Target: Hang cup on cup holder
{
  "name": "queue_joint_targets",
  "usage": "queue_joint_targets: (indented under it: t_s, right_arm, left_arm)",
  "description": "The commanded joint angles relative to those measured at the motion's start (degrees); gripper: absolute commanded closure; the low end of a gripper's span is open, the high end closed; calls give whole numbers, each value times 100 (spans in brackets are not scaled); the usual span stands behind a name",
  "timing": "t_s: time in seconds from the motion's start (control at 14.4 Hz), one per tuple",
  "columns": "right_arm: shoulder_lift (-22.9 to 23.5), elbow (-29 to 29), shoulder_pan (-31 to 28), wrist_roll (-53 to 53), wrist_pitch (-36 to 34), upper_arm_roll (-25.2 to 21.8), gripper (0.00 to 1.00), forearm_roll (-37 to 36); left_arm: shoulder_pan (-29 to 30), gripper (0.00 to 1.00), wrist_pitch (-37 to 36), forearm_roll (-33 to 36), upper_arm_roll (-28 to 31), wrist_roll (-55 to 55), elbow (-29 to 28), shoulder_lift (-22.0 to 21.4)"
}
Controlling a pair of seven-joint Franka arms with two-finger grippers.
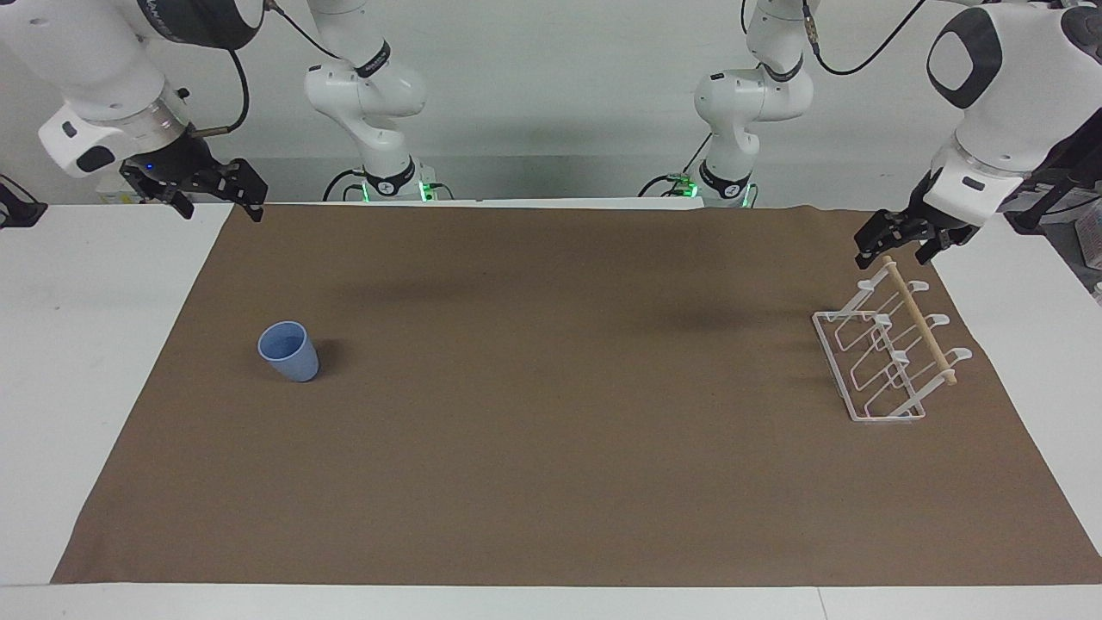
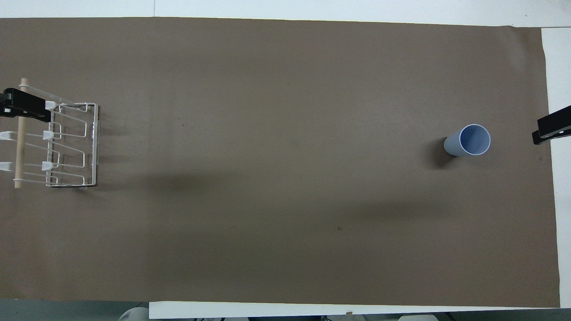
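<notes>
My gripper will hang the light-blue cup (image 2: 467,141), and it will rest tilted, base up, over one peg, because the cup holder's white-capped pegs (image 2: 51,105) slant outward.
The light-blue cup (image 1: 289,351) stands upright, rim up, on the brown mat toward the right arm's end of the table; it also shows in the overhead view (image 2: 468,140). The white wire cup holder (image 1: 887,362) with its wooden dowel (image 1: 919,321) stands toward the left arm's end and shows in the overhead view too (image 2: 71,142). My right gripper (image 1: 220,205) hangs open and empty in the air over the mat's edge, apart from the cup; one finger shows in the overhead view (image 2: 553,129). My left gripper (image 1: 895,248) hangs open and empty over the holder's dowel; it also shows in the overhead view (image 2: 22,111).
A brown mat (image 1: 551,448) covers most of the white table (image 1: 77,344). Bare white table strips lie at both ends and along the edge farthest from the robots. Nothing else stands on the mat between cup and holder.
</notes>
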Motion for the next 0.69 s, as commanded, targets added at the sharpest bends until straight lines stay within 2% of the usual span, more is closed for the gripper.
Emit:
queue_joint_targets:
  t_s: [0.0, 0.28, 0.49, 0.62]
  right_arm:
    - [-23, -8, -43, -2, 36, 24, 0, 81]
    - [-67, -147, -43, -10, 167, 24, 0, 98]
    - [-216, -752, -43, -168, 983, 24, 0, 89]
    - [-120, -1052, -43, -439, 1449, 24, 0, 107]
  left_arm:
    - [7, 0, 31, -53, 22, 42, -102, -150]
    - [7, 0, 22, -53, 22, -2, -102, -159]
    - [-2, 0, 22, -53, 22, 33, -102, -159]
    - [24, 0, -31, -44, 30, 33, -111, -167]
